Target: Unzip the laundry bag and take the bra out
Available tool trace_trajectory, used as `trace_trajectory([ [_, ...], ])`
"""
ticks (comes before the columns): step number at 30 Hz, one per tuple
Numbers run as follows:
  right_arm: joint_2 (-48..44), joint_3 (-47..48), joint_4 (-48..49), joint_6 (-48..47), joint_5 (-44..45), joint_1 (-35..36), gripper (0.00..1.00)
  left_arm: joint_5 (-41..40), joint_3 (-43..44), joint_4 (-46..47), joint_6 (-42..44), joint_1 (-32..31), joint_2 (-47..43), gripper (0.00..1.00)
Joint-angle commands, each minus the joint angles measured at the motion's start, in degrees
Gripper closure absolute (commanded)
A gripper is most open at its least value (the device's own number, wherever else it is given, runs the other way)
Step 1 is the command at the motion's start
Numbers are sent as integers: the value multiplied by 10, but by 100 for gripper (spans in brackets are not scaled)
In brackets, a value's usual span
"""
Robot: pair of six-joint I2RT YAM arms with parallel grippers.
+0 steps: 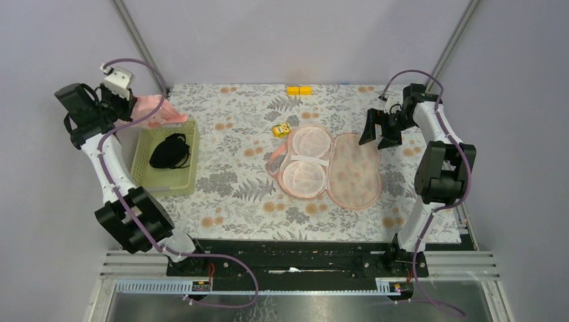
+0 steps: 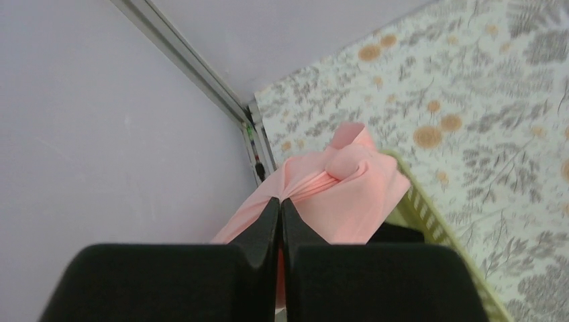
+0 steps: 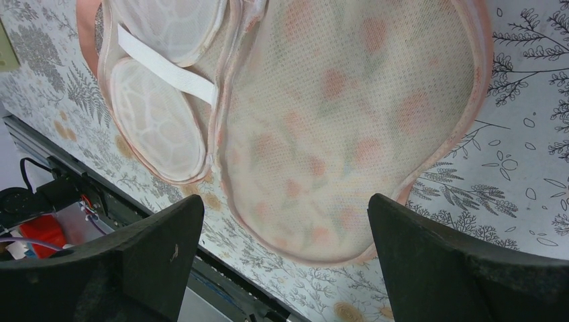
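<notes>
My left gripper should keep going toward the basket's near end and let go of the pink cloth inside the basket, since the cloth's loose end is over the back of the green basket.
The laundry bag lies unzipped and spread flat in two halves on the floral cloth at mid-table. Its left half shows two white mesh cups and a white strap; its right half shows mesh lining with the print behind. The briefs, plain pale pink, hang bunched from my left gripper at the table's far-left corner, over the back end of the green basket. In the left wrist view that gripper is shut on the briefs. My right gripper hovers open above the bag's right half, nothing between its fingers.
A pale green plastic basket at the left holds a black garment; its rim shows under the briefs. A yellow block sits at the far edge, and a small yellow item lies near the bag.
</notes>
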Motion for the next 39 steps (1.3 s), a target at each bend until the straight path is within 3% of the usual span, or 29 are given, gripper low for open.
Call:
trace_trajectory([
  [1, -6, 3, -14, -5, -11, -1, 0, 24, -68, -14, 137, 21, -5, 100],
  [12, -4, 3, -16, -9, -10, -1, 0, -2, -206, -75, 303, 34, -30, 100],
  [26, -5, 0, -17, -14, -11, -1, 0, -41, -273, -147, 392, 83, -49, 100],
  [39, -11, -9, -17, -18, -8, -1, 0, -58, -312, -175, 424, 111, -67, 100],
])
